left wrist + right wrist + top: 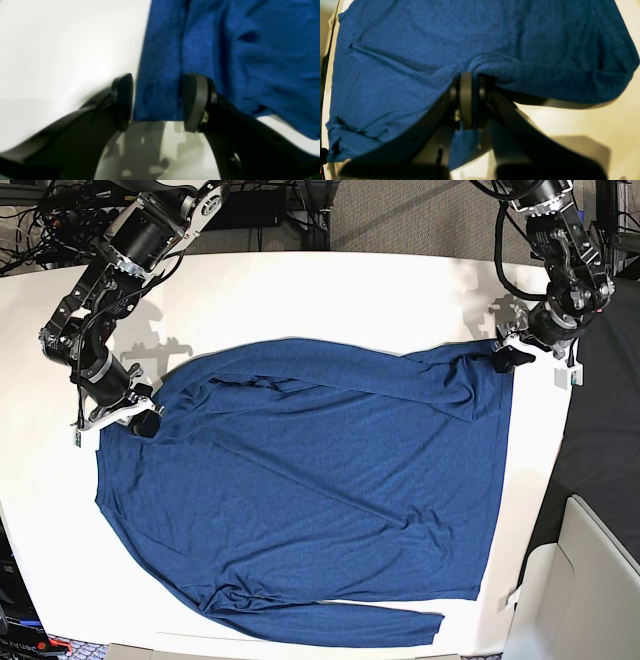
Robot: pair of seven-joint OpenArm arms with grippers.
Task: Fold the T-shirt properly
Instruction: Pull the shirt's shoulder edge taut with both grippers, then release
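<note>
The robot's left gripper is open with the hem edge lying loose inside it, so it should close on this corner before both grippers pull the T-shirt back.
The navy-blue T-shirt lies spread over the white table, sleeves folded across it. In the base view my right gripper sits at the shirt's left upper corner. The right wrist view shows that gripper shut on a pinched fold of the cloth, with a bit of fabric hanging below the pads. My left gripper is at the shirt's right upper corner. Its fingers stand part open, astride a hem edge of the shirt that rests on the table.
The table's right edge runs close to the shirt, with a dark floor strip and a white box beyond it. Cables and gear crowd the far left corner. Bare table shows behind the shirt.
</note>
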